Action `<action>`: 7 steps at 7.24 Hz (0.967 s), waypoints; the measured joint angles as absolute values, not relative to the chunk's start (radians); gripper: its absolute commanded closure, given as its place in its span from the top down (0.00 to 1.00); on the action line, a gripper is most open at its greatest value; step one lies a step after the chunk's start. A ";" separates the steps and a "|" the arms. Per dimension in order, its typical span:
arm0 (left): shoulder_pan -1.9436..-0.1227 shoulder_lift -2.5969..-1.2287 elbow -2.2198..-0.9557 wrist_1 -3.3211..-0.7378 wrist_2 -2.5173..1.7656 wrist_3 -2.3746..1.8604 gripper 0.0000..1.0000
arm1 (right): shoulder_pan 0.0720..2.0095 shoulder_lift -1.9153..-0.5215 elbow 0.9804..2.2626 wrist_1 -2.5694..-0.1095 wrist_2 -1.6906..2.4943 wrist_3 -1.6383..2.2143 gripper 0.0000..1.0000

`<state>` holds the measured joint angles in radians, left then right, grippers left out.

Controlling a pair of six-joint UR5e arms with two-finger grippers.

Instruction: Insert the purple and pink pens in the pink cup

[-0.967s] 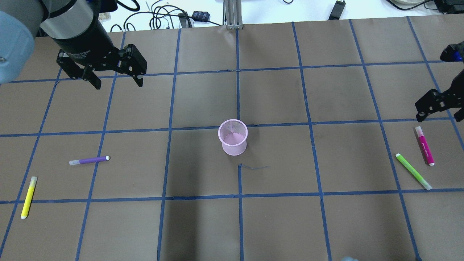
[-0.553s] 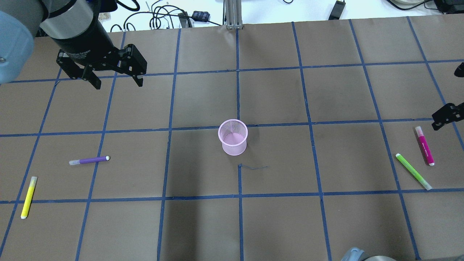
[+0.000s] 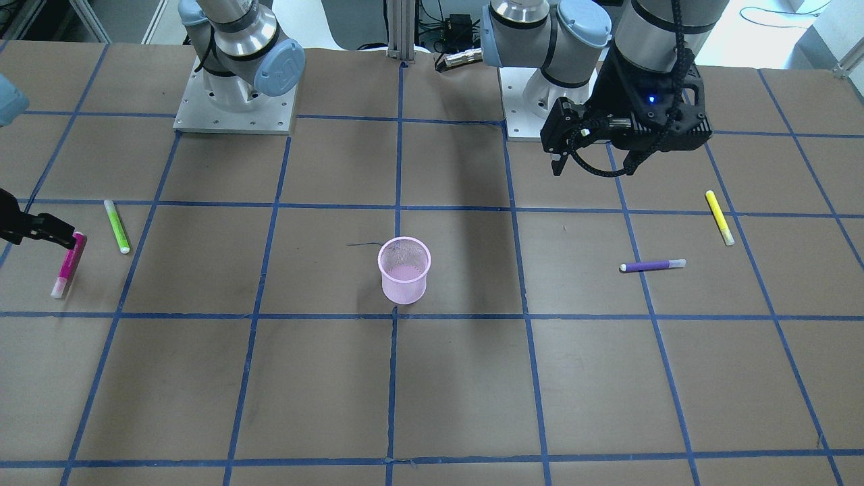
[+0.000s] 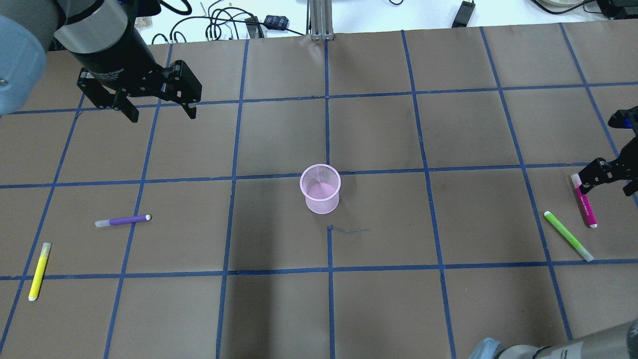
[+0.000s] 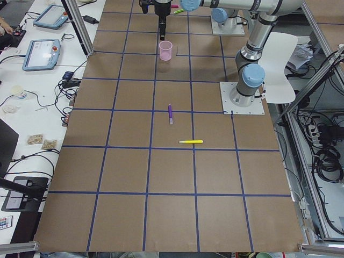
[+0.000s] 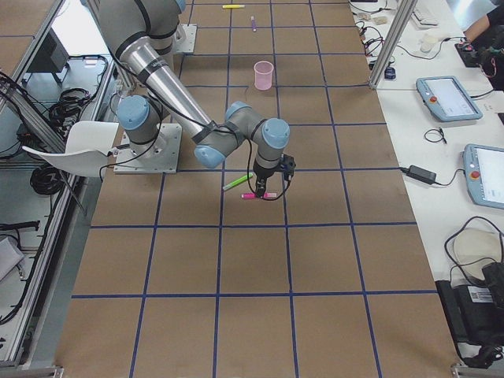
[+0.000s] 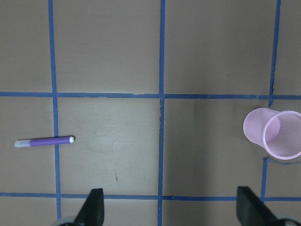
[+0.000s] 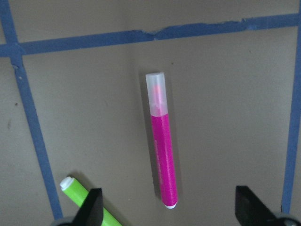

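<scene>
My gripper will drop the slim pink pen [image 3: 69, 266] in, and the pen will tip and lean on the cup's rim, because the pink cup's opening [image 3: 404, 255] is much wider than the pen.
The pink mesh cup [image 4: 320, 188] stands upright at the table's middle, also in the front view [image 3: 403, 270] and the left wrist view [image 7: 273, 133]. The purple pen [image 4: 122, 220] lies flat on the left side, well below my left gripper [image 4: 164, 117], which is open, empty and high above the table. The pink pen [image 4: 584, 201] lies flat near the right edge. My right gripper [image 4: 605, 188] is open and low over it. In the right wrist view the pink pen [image 8: 162, 157] lies between the open fingers [image 8: 91, 209].
A green pen [image 4: 568, 235] lies just left of the pink pen, close to the right gripper. A yellow pen [image 4: 39, 271] lies at the near left. An aluminium post [image 4: 319, 20] and cables sit at the table's far edge.
My right gripper swung out toward the right edge, then came back down over the pink pen's capped end. The left arm, pens and cup have not moved.
</scene>
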<state>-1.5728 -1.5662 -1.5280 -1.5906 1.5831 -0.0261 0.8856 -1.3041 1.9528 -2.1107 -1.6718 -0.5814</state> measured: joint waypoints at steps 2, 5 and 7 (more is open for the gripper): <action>-1.573 -1.566 -1.528 -1.591 1.583 -0.026 1.00 | 0.886 -1.247 1.961 -2.176 -1.710 -0.569 0.89; -1.572 -1.566 -1.528 -1.591 1.583 -0.026 1.00 | 0.885 -1.215 1.969 -2.198 -1.725 -0.558 0.78; -1.572 -1.566 -1.528 -1.591 1.583 -0.026 1.00 | 0.885 -1.214 1.991 -2.196 -1.727 -0.556 0.50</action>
